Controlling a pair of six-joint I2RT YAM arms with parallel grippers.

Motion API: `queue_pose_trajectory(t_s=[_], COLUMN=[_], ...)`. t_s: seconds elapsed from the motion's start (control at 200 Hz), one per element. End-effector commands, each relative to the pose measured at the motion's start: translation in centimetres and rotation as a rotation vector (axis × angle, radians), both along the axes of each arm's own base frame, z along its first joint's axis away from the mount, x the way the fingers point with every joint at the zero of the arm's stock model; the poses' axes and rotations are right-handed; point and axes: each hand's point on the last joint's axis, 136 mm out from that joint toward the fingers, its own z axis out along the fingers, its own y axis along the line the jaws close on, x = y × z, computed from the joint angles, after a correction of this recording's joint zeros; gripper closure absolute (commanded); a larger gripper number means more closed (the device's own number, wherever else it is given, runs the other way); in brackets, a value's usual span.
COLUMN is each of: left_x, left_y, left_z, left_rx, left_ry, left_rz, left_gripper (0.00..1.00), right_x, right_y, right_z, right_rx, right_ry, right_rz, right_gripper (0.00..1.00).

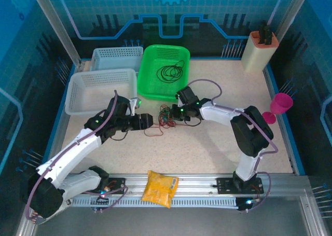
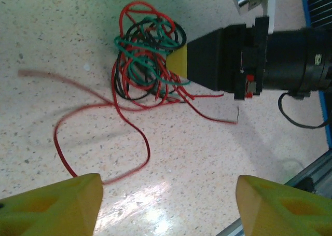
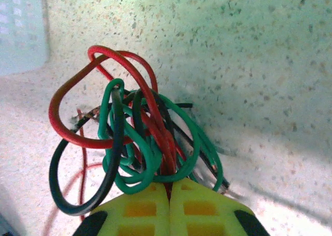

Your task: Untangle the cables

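Green loops (image 3: 149, 155) go around the red cable pieces that my right gripper is pinching, so my left gripper should hold the knot (image 2: 136, 65) before my right gripper picks at the green loops.
The cables (image 1: 166, 115) are a knot of thin red, green and black wires lying mid-table, between the two grippers. My right gripper (image 1: 177, 113) is shut on the knot. In the right wrist view its yellow fingertips (image 3: 181, 194) pinch red strands of the tangle (image 3: 137, 137), and green and black loops fan out above them. My left gripper (image 2: 168, 205) hovers open just left of the knot, with bare table between its fingers (image 2: 57, 205). A loose red strand (image 2: 137, 137) trails from the tangle (image 2: 148, 59) toward the left finger. The right gripper's yellow tip (image 2: 179, 62) touches the knot.
A green basket (image 1: 148, 85) behind the knot holds a coil of black cable (image 1: 171, 71). Two white baskets (image 1: 96, 91) (image 1: 116, 57) stand at the back left. A pink goblet (image 1: 280, 106) and a beige holder (image 1: 259, 49) are on the right. A yellow bag (image 1: 160, 188) lies on the front rail.
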Motion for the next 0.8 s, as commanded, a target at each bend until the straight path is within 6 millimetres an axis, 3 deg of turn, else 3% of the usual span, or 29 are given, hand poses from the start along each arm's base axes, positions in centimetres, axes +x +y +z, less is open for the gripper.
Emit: queue_pose_trajectory(t_s=[0.0,0.195,0.36,0.405,0.51,0.59,0.795], left_x=[0.4,0.6,0.7,1.1,2.6,2.9,2.1], left_y=[-0.8,-1.6,-3.3,-3.4,-2.1,-2.4,-5.4], left_z=[1.6,1.8,1.8,1.4,-0.1,-0.3,1.1], left_rx=[-0.029,-0.007,-0.056,-0.061,-0.015,-0.076,-0.269], left_ry=[-0.113,-0.258,-0.316,-0.305,-0.243,-0.199,-0.201], left_rz=[-0.079,-0.195,-0.294,-0.278,-0.156,-0.160,-0.291], left_gripper=[0.39,0.52,0.54,0.49,0.22,0.12,0.09], right_x=[-0.4,-2.7,-4.3,-4.8,-5.6,-6.2,-7.4], right_y=[0.3,-0.3,-1.1,-1.3,-1.8,-2.1,-1.9], right_z=[3.2,7.1,10.1,10.7,11.5,12.0,13.3], right_rx=[0.126,0.246,0.295,0.309,0.324,0.347,0.414], right_ry=[-0.070,-0.139,-0.194,-0.208,-0.220,-0.224,-0.230], right_rz=[0.048,0.150,0.222,0.248,0.293,0.318,0.367], right_gripper=[1.00,1.00,1.00,1.00,1.00,1.00,1.00])
